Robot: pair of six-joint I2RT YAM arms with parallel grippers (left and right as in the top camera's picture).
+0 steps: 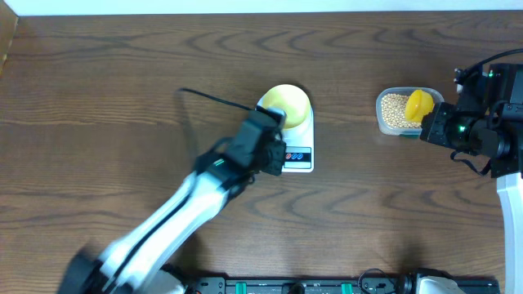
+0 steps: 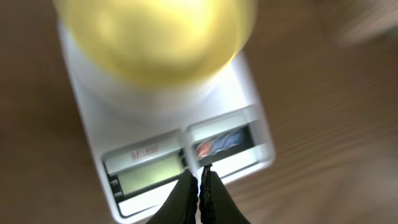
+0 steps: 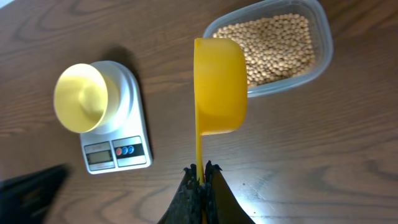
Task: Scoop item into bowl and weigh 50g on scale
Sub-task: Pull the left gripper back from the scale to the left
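Note:
My left gripper is backing away, and the pale yellow bowl (image 1: 287,105) sits on the far half of the white scale. So this gripper should now move back until it reaches the open wood (image 1: 163,167), and then open.
The pale yellow bowl (image 1: 286,102) (image 2: 155,37) (image 3: 81,96) stands on the white scale (image 1: 301,163) (image 2: 249,93) (image 3: 134,165) and looks empty. My left gripper (image 1: 279,157) (image 2: 199,177) is shut with nothing in it, its tips just over the scale's front panel between the display and the red and blue buttons. My right gripper (image 1: 433,122) (image 3: 199,169) is shut on the thin handle of a bright yellow scoop (image 1: 419,104) (image 3: 221,81). The scoop's cup hangs at the near rim of the clear tub (image 1: 382,122) (image 3: 320,62) of tan beans (image 1: 395,108) (image 3: 277,43). Its inside is hidden.
Dark wood table (image 1: 122,73) all round. The left arm (image 1: 163,220) stretches diagonally from the front left to the scale. The tub sits at the right, close to the right arm's body (image 1: 490,122). A black cable (image 1: 212,98) runs left of the bowl.

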